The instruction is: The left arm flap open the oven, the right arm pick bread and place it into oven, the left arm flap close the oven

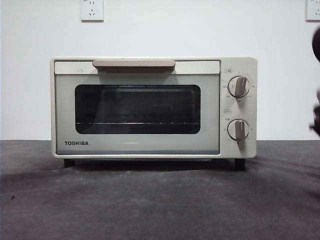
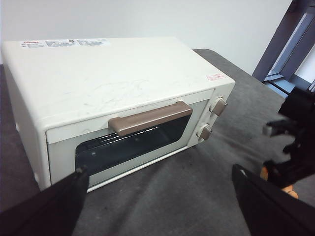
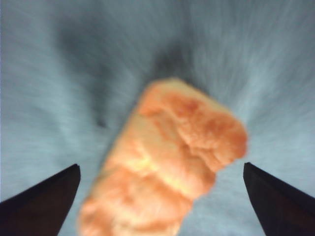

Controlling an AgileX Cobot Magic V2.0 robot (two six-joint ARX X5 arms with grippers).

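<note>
I expect the glass door [image 1: 137,109] to swing down and lie flat when I open it, because the bar handle [image 1: 134,65] is at the top of the oven.
The cream-white TOSHIBA oven [image 1: 137,107] stands on the dark table with its glass door shut and its bar handle [image 1: 133,64] at the top. My left gripper [image 2: 160,169] hangs open above and in front of the oven [image 2: 118,93], apart from the handle [image 2: 150,118]. My right gripper [image 3: 161,166] is open just over the golden-orange bread [image 3: 167,162], which lies on the table between the jaws, blurred. In the left wrist view the right arm [image 2: 295,142] is off the oven's knob side, and a sliver of bread [image 2: 292,190] shows under it.
Two knobs [image 1: 238,86] sit on the oven's right face. A white wall with sockets [image 1: 92,10] rises behind. A black tip of the right arm [image 1: 316,100] shows at the right edge. The table's far edge [image 2: 256,73] runs past the oven.
</note>
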